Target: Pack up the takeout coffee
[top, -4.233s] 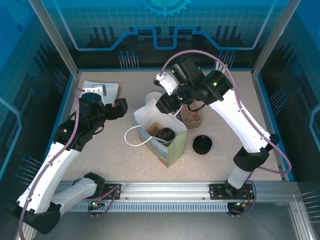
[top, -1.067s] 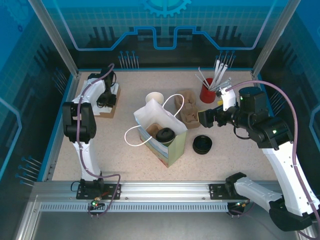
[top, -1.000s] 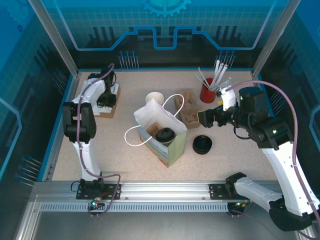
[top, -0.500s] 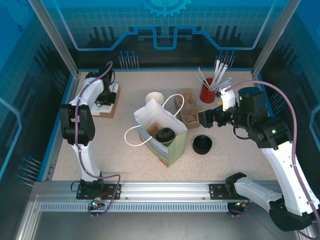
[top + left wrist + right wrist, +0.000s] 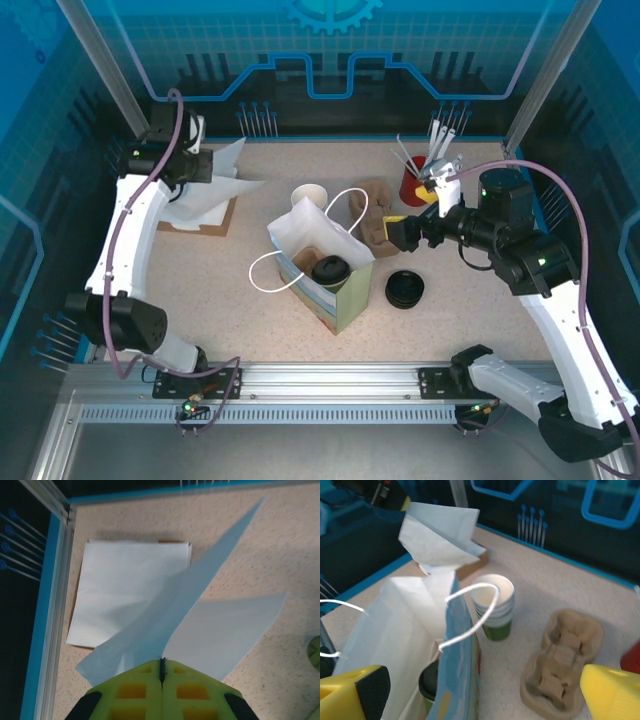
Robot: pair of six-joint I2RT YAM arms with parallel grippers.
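Observation:
The white napkin hangs loosely from the fingers of my left gripper, so my open right gripper should keep moving toward the napkin and close just under those fingers.
The takeout coffee, a dark green cup under a black lid, stands inside the open white paper bag at the table's middle; the right wrist view shows the coffee low in the bag. My left gripper is raised at the far left, shut on a white napkin that hangs from it. Its yellow-green fingers press together on the napkin. My right gripper hovers open just right of the bag, with nothing between its fingers.
A napkin stack lies on a brown board at the far left. Behind the bag stands a stack of open green cups. A brown pulp carrier, black lids and a red cup of straws lie to the right.
My left gripper shut on a napkin at the stack and has risen up and left with it, the arm now stretched tall. The right gripper moved right and opened.

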